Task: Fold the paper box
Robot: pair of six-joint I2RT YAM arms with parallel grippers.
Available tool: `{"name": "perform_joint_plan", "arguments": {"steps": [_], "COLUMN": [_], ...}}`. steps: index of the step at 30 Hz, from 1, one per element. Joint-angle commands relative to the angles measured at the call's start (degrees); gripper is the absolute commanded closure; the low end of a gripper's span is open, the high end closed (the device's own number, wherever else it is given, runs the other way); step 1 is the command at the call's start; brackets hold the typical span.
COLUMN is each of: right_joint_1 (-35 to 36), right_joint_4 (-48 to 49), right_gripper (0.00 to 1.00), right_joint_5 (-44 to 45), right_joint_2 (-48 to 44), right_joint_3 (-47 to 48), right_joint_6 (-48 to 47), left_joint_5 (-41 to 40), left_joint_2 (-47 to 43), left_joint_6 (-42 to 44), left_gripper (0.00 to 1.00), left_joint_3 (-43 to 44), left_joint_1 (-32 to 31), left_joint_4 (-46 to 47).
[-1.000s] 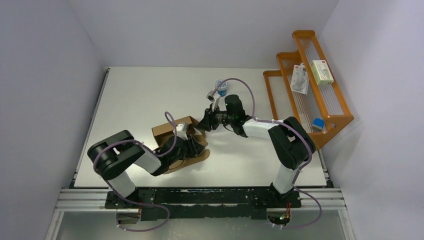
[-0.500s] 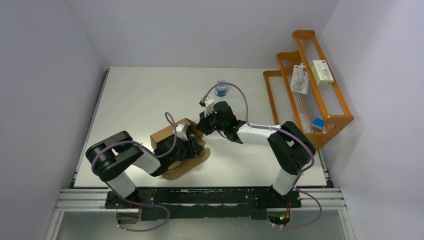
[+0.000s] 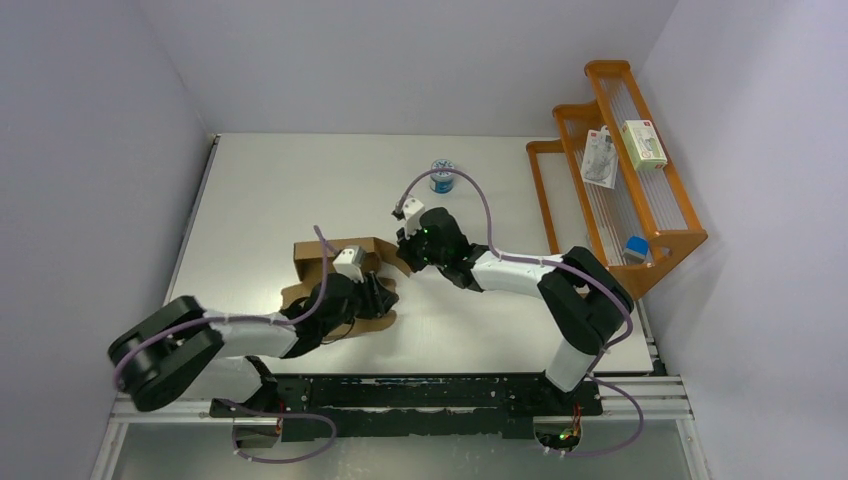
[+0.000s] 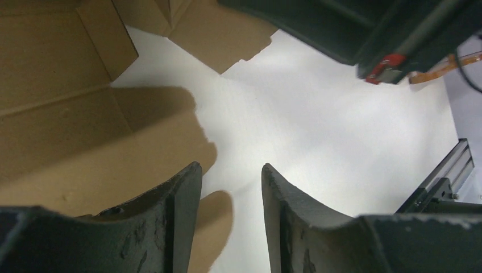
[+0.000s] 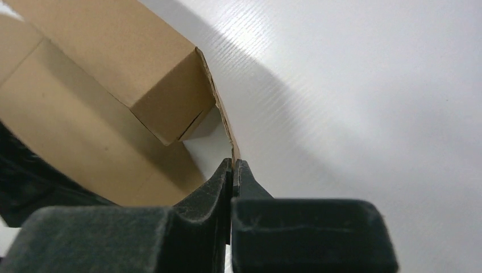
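The robot's right gripper is on the flap's loose edge and the flap slopes out past the box's open end, so next the right gripper opens and pushes the flap inward.
The paper box is plain brown cardboard, partly formed, lying at the table's middle with its flaps spread. My right gripper is shut on the thin edge of an upright flap at the box's right end. The right wrist view shows the jaws pinching that flap, with the box body beyond. My left gripper is open and empty, low over the table by the box's near right flaps. In the left wrist view its fingers frame bare table, with cardboard panels on the left.
A blue-and-white round tin stands behind the right gripper. An orange tiered rack at the right edge holds white packages and a small blue item. A metal rail runs along the near edge.
My left arm has stretched out lower and to the left, and the box has shifted left with it. My right gripper has moved left to the box and closed on its flap.
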Motion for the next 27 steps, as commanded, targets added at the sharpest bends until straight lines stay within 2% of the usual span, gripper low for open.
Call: {"name": "perform_joint_plan", "arguments": {"steps": [1,6,8,10,14,19,27], "right_joint_1": [0.8,1.1,1.1,1.2,1.2,1.2,1.3], "right_joint_4": [-1.9,-2.3,-2.4,-2.5,-2.7,-3.1,-6.5], "right_gripper": [1.00,1.00,1.00,1.00,1.00,1.00,0.98], "right_joint_5": [2.0,2.1,1.8,1.7,1.6,1.4,2.8], "right_joint_2": [-1.5,-1.2,-1.1,-1.1,-1.3,-1.7,-2.6], "right_joint_3": [1.2,1.6,1.8,1.8,1.8,1.9,3.9], "right_joint_6": [-4.1,-4.9,-5.1,-5.2,-5.2,-4.8,1.5], "left_joint_5": [-4.4,-13.7,-18.7,-20.0,-18.6,-15.1,-5.2], "left_joint_2": [-9.1,-17.5,-17.6,-15.7,-9.8,-4.2,-4.2], "left_joint_6": [2.0,2.7,1.6,0.9,-0.5,0.2,-1.4], "left_gripper": [0.51,0.49,0.49,0.51,0.52,0.56,0.60], "left_joint_3": [-0.4,-0.6,0.3,1.5,4.4,6.6,3.2], "left_joint_1": [-0.2,0.0,1.1,3.3,6.8,7.2,6.9], "left_joint_4": [-14.0,-25.5,-30.2,-32.4,-33.3,-31.5,-25.4]}}
